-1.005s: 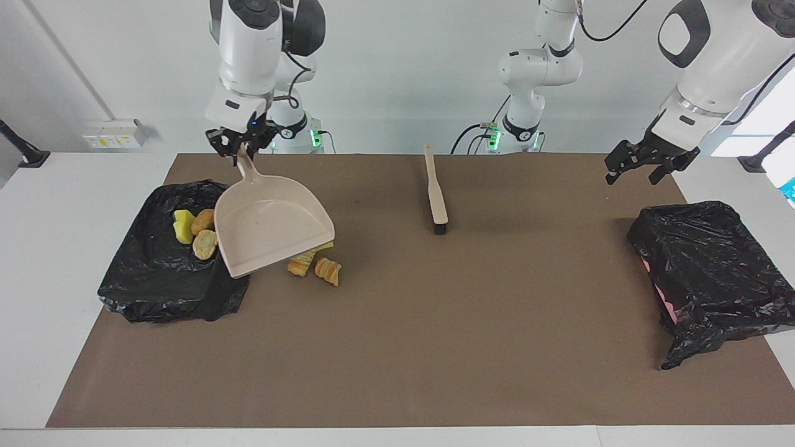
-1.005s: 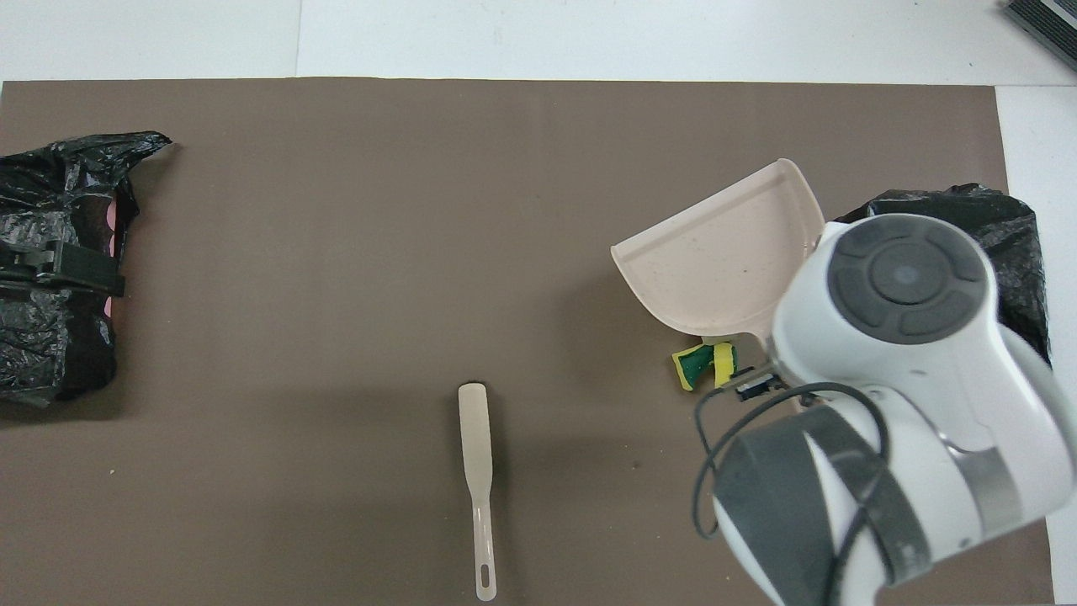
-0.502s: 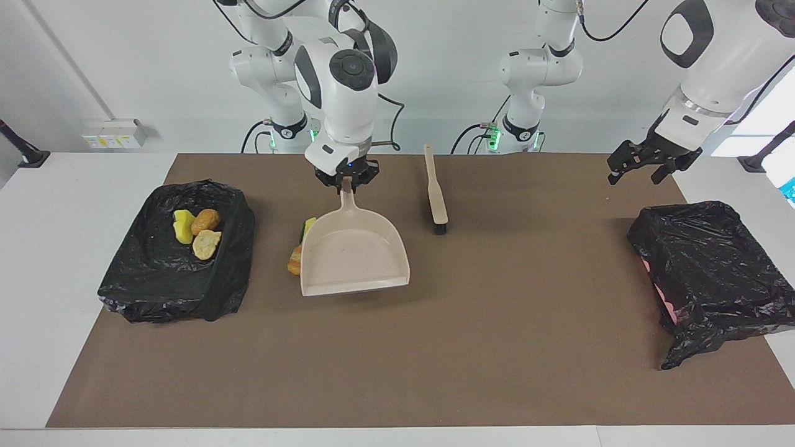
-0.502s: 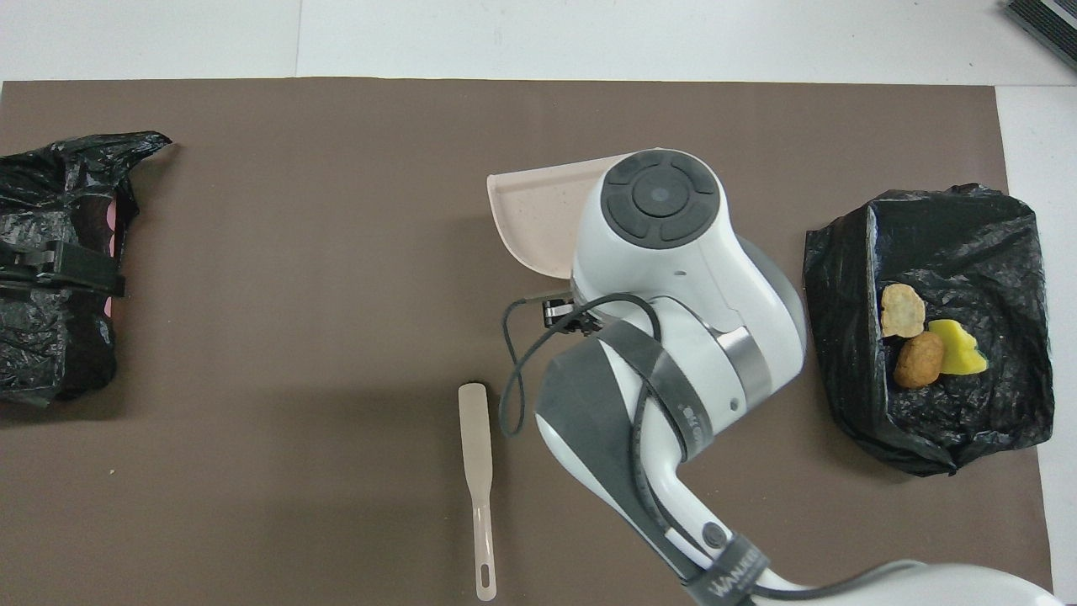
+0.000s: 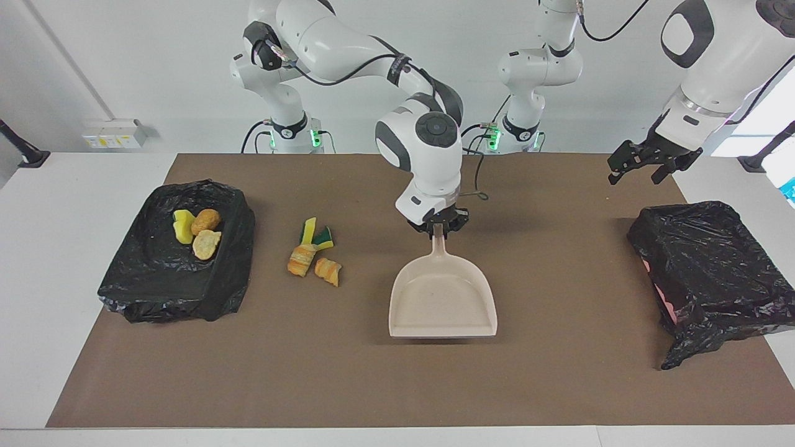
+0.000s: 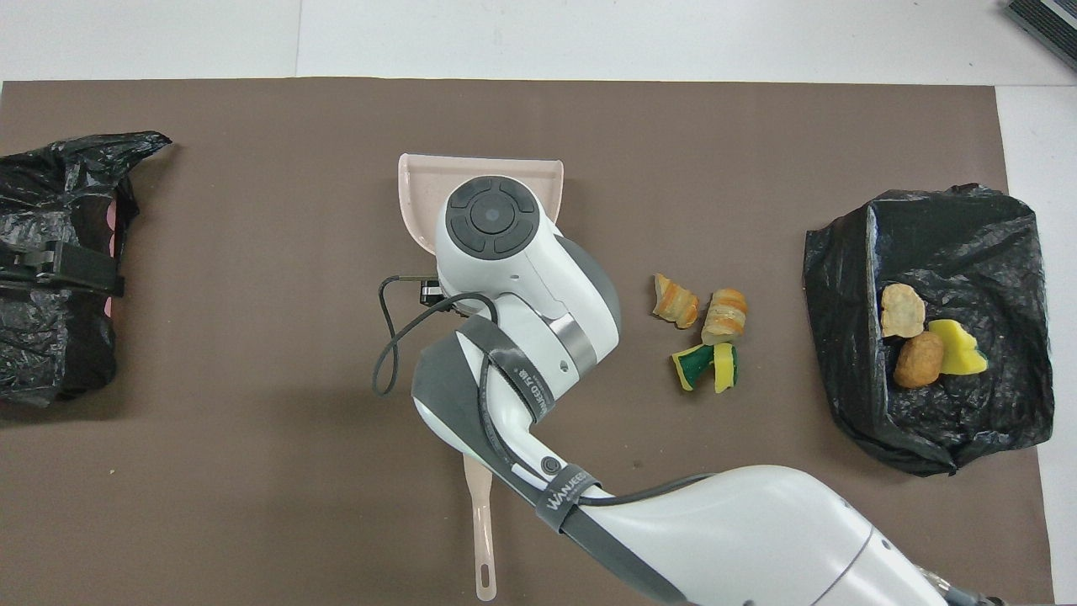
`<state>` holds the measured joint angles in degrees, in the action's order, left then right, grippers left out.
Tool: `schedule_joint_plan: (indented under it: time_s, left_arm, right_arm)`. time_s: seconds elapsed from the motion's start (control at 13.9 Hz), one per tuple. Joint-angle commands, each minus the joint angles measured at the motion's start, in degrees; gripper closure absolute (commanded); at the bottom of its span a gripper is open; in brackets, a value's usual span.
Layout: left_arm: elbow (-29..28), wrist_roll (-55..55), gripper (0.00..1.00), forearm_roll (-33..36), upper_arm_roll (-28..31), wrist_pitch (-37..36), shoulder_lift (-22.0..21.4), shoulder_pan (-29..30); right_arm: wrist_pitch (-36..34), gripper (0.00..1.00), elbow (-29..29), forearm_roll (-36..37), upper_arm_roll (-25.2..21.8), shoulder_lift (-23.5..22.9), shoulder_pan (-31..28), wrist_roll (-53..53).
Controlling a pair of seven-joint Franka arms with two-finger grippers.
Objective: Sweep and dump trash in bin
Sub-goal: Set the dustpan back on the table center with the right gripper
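The empty beige dustpan [image 5: 443, 301] hangs level over clear mat [image 5: 445, 344] beside the trash. My right gripper keeps lowering the dustpan until it lies flat, then lets it go.
My right gripper [image 5: 436, 226] is shut on the handle of the empty beige dustpan [image 5: 442, 304] and holds it low over the middle of the mat. In the overhead view the arm covers most of the dustpan [image 6: 414, 187]. The trash on the mat is two croissant-like pieces [image 5: 301, 259] [image 6: 675, 300] and yellow-green sponge bits [image 5: 315, 233] [image 6: 707, 368], beside the dustpan toward the right arm's end. More trash [image 5: 197, 231] [image 6: 921, 341] lies in the black-bagged bin [image 5: 124, 273] [image 6: 841, 337] there. My left gripper [image 5: 633, 177] waits open in the air at its own end.
The beige brush is hidden by the right arm in the facing view; only its handle [image 6: 481, 530] shows in the overhead view, nearer to the robots than the dustpan. A second black-bagged bin [image 5: 708, 267] [image 6: 50, 337] sits at the left arm's end.
My right gripper has carried the empty dustpan from over the bin, past the trash pieces, to the middle of the mat. The left arm has barely moved.
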<state>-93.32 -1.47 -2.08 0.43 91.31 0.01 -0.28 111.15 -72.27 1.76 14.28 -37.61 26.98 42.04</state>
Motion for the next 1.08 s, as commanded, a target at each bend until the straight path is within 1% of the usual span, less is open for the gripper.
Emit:
schedule_joint_plan:
  time_s: [0.0,0.14,0.29,0.43,0.5,0.57,0.65,0.79,0.93,1.0]
  left_arm:
    - [1.0,0.5,0.0,0.7,-0.3,-1.3,0.3,0.5]
    - [1.0,0.5,0.0,0.7,-0.3,-1.2,0.3,0.5]
    - [1.0,0.5,0.0,0.7,-0.3,-1.2,0.3,0.5]
    - [1.0,0.5,0.0,0.7,-0.3,-1.2,0.3,0.5]
    - [1.0,0.4,0.0,0.7,-0.3,-1.3,0.3,0.5]
    - [1.0,0.5,0.0,0.7,-0.3,-1.3,0.3,0.5]
    - [1.0,0.5,0.0,0.7,-0.3,-1.2,0.3,0.5]
    - [1.0,0.5,0.0,0.7,-0.3,-1.3,0.3,0.5]
    - [1.0,0.5,0.0,0.7,-0.3,-1.3,0.3,0.5]
    - [1.0,0.5,0.0,0.7,-0.3,-1.3,0.3,0.5]
  right_arm:
    - [-0.2,1.0,2.6,1.7,-0.1,-2.1,0.0,0.7]
    - [0.2,1.0,2.4,2.5,0.0,-3.1,0.8,0.7]
    - [0.2,1.0,2.0,2.5,0.0,-3.2,0.3,0.6]
    - [1.7,1.0,2.0,2.4,0.0,-4.5,1.1,0.8]
    - [1.1,0.73,2.0,2.4,0.0,-4.4,1.0,0.8]
    - [1.3,0.21,2.0,2.7,0.0,-4.4,0.8,0.8]
    - [1.3,0.0,2.1,3.0,-0.2,-4.1,0.9,0.7]
    - [-0.2,0.0,2.1,3.1,0.0,-2.1,0.1,0.3]
    - [-2.2,0.0,2.0,3.2,-0.1,-0.2,0.5,0.1]
    - [-2.6,0.0,1.8,2.8,0.0,1.6,0.4,-0.1]
